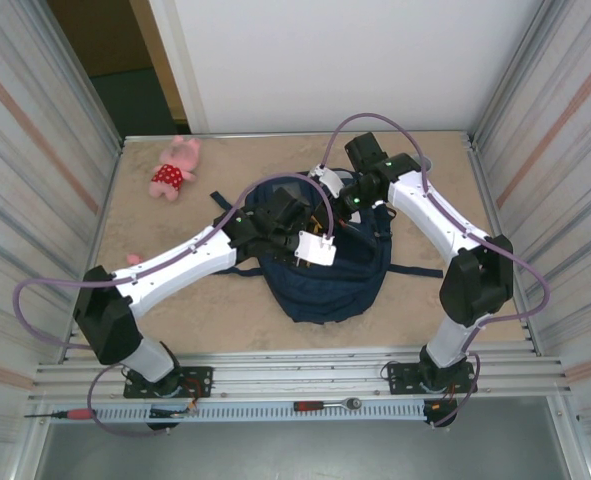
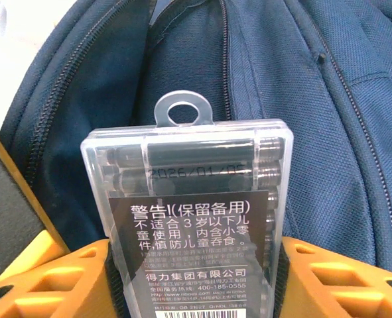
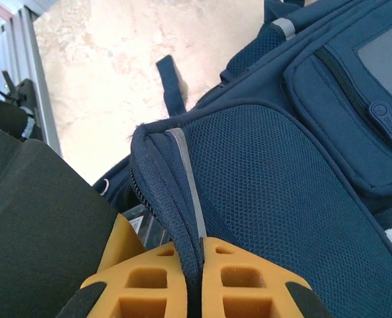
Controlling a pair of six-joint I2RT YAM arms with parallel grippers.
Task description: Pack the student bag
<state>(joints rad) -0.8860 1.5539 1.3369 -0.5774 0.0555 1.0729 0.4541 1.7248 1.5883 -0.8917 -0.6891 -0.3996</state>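
I keep moving my left gripper into the bag's opening (image 2: 182, 69) until the box is inside, because my right gripper is holding the bag's rim (image 3: 164, 162) clear of the box.
The student bag (image 1: 325, 285), navy blue, lies open in the middle of the table. My left gripper (image 2: 192, 281) is shut on a clear plastic box of dark ink cartridges (image 2: 189, 192), black label facing the camera, held just before the bag's unzipped opening (image 2: 182, 73). In the top view the left gripper (image 1: 283, 215) hovers over the bag's upper part. My right gripper (image 3: 201, 265) is shut on the zipped rim of the bag (image 3: 172, 192), pulling it up. A corner of the clear box (image 3: 139, 222) shows behind that rim.
A pink plush toy (image 1: 175, 168) lies at the far left of the table. A red-handled screwdriver (image 1: 65, 412) and a ratchet (image 1: 327, 405) rest on the near rail. Corrugated walls close in both sides. A bag strap (image 3: 171, 83) trails across the tabletop.
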